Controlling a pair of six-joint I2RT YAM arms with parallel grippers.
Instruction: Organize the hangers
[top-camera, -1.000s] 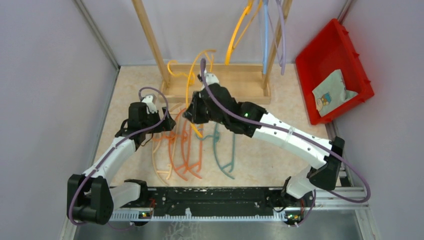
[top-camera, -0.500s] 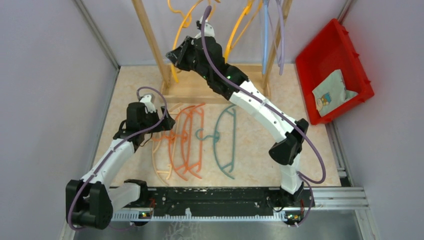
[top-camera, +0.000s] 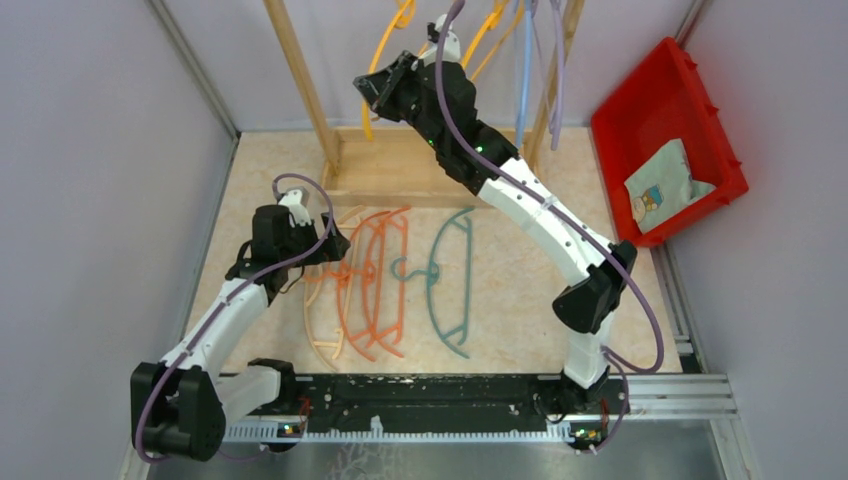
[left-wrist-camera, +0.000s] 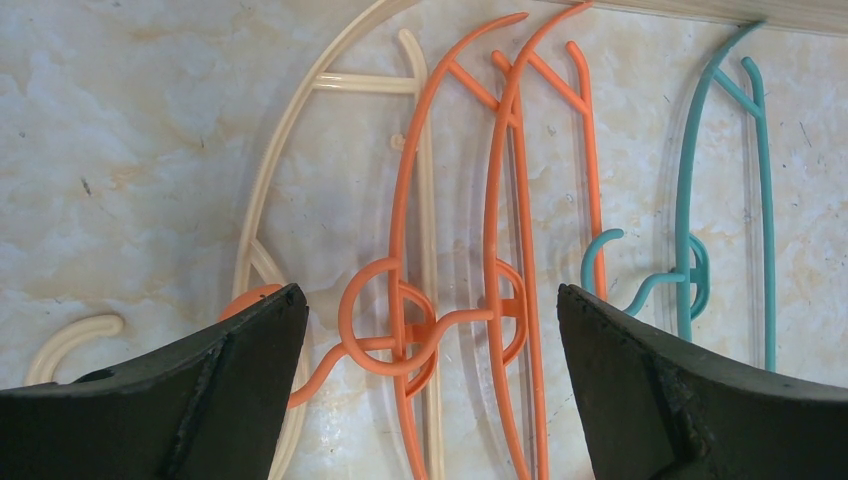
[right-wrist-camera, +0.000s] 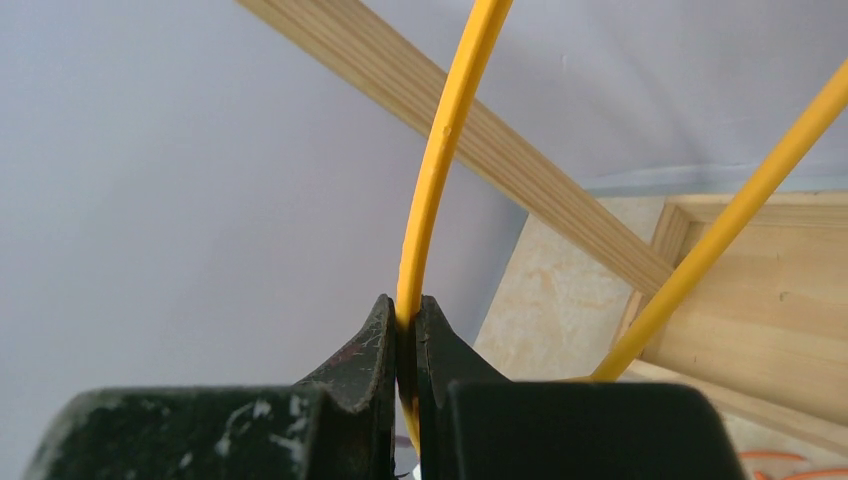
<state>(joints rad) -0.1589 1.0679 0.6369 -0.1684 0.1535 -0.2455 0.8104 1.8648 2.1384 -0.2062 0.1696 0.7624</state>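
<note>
I should move the yellow hanger in my right gripper (top-camera: 383, 43) back toward the other yellow hanger (top-camera: 483, 38) before I open the fingers, because the hanger I hold is near the rack's empty post.
My right gripper (top-camera: 372, 88) is raised by the wooden rack (top-camera: 300, 80) and shut on a yellow hanger (top-camera: 385, 40); the wrist view shows its thin bar (right-wrist-camera: 440, 150) pinched between the jaws (right-wrist-camera: 407, 318). More yellow, light blue (top-camera: 522, 70) and lavender hangers (top-camera: 560, 75) hang at the rack's right. On the table lie a beige hanger (top-camera: 318, 310), two orange hangers (top-camera: 375, 290) and a teal hanger (top-camera: 450, 290). My left gripper (top-camera: 335, 250) is open just above the orange hooks (left-wrist-camera: 400, 320), holding nothing.
The rack's wooden base (top-camera: 430, 170) stands at the back of the table. A red bin (top-camera: 625, 120) with a packet (top-camera: 665, 185) in it is at the back right. Grey walls close both sides.
My right arm has lifted the yellow hanger from above the table up to the rack's top and moved it toward the back. The left arm has stayed still.
</note>
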